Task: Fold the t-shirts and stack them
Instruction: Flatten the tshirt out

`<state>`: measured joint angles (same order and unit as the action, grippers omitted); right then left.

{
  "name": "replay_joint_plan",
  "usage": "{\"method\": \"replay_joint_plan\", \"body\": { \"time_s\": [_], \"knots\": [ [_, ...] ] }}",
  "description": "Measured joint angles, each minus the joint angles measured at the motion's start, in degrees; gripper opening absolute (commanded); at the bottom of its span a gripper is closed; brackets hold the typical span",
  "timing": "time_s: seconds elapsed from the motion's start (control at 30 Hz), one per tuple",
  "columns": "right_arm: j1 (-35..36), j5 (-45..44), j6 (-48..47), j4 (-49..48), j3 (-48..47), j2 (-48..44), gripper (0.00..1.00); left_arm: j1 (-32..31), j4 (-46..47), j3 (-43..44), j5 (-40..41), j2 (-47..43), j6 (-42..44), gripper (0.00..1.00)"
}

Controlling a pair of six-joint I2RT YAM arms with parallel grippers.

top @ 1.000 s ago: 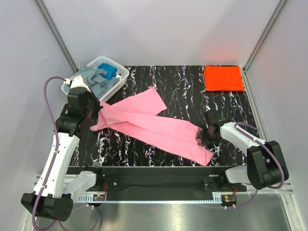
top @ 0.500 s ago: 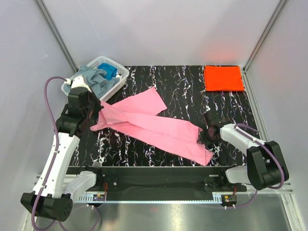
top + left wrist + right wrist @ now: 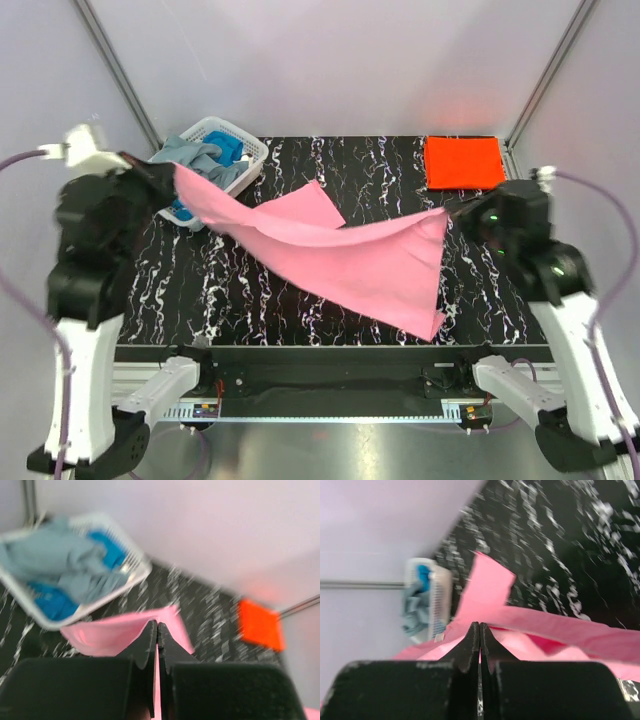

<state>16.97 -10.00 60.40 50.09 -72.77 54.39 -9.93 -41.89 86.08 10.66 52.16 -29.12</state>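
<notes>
The pink t-shirt hangs slack with its lower corner at the table front (image 3: 430, 325), so both of the robot's grippers should swing it up toward the back (image 3: 385, 160) and then pull it forward flat.
The pink t-shirt (image 3: 350, 260) hangs stretched in the air between my two grippers, and its lower corner (image 3: 428, 325) reaches down to the table front. My left gripper (image 3: 168, 176) is raised by the basket and shut on the shirt's left end (image 3: 110, 632). My right gripper (image 3: 451, 212) is raised at the right and shut on the other end (image 3: 560, 630). A bright orange-red t-shirt (image 3: 464, 162) lies folded flat at the back right corner. Grey-blue (image 3: 200, 165) and blue (image 3: 228, 150) t-shirts are bunched in the basket.
A white lattice basket (image 3: 250, 152) stands at the back left of the black marbled table (image 3: 380, 180). Grey walls and metal posts close in the sides and back. Both wrist views are blurred.
The right gripper closed on the pink shirt's right end. Both arms then rose sharply, lifting the shirt off the table and stretching it between them.
</notes>
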Motion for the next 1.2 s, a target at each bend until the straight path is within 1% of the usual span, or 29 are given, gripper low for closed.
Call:
{"method": "replay_joint_plan", "body": {
  "time_s": [0.13,0.27,0.37,0.47,0.53,0.6,0.73,0.8,0.87,0.9,1.0,1.07,1.2],
  "knots": [
    [0.0,0.5,-5.4,6.2,-13.0,-8.2,0.00,-0.1,-0.8,10.0,-1.7,-6.2,-2.6,0.00],
    [0.0,1.7,-7.3,11.3,-21.2,-14.6,0.00,-0.1,-1.7,18.0,-4.5,-12.0,-5.3,0.00],
    [0.0,2.8,-9.4,11.8,-25.7,-15.2,0.00,-0.1,-1.0,22.1,-6.5,-12.7,-6.5,0.00],
    [0.0,2.5,-12.2,11.8,-29.1,-11.8,0.00,-0.1,-0.4,24.7,-7.5,-9.9,-6.6,0.00],
    [0.0,1.5,-14.7,11.6,-34.2,-5.8,0.00,-0.1,0.0,27.8,-7.5,-4.7,-6.2,0.00],
    [0.1,-1.0,-17.7,11.2,-41.8,3.4,0.00,-0.1,0.6,32.2,-7.5,2.4,-5.6,0.00],
    [0.0,-6.0,-24.3,6.8,-56.6,22.5,0.00,-0.1,4.1,41.7,-7.5,21.4,-5.3,0.00],
    [-2.3,-5.7,-26.9,4.5,-63.6,32.5,0.00,-0.1,6.3,44.7,-7.2,28.9,-5.5,0.00],
    [-6.4,-2.2,-26.8,2.6,-68.9,41.0,0.00,-0.1,8.5,46.0,-6.7,36.4,-5.9,0.00],
    [-9.6,0.5,-26.2,1.3,-71.6,45.6,0.00,-0.1,9.5,46.2,-6.3,39.4,-6.1,0.00],
    [-18.4,8.3,-23.2,-1.7,-76.3,55.2,0.00,0.0,11.6,48.2,-5.2,46.7,-6.8,0.00],
    [-23.0,13.2,-20.8,-3.8,-77.6,58.9,0.00,0.0,13.4,49.9,-4.7,50.0,-7.3,0.00],
    [-31.9,24.0,-14.0,-7.4,-78.0,61.0,0.00,-0.1,17.7,51.1,-4.8,50.6,-7.6,0.00]
  ]
}}
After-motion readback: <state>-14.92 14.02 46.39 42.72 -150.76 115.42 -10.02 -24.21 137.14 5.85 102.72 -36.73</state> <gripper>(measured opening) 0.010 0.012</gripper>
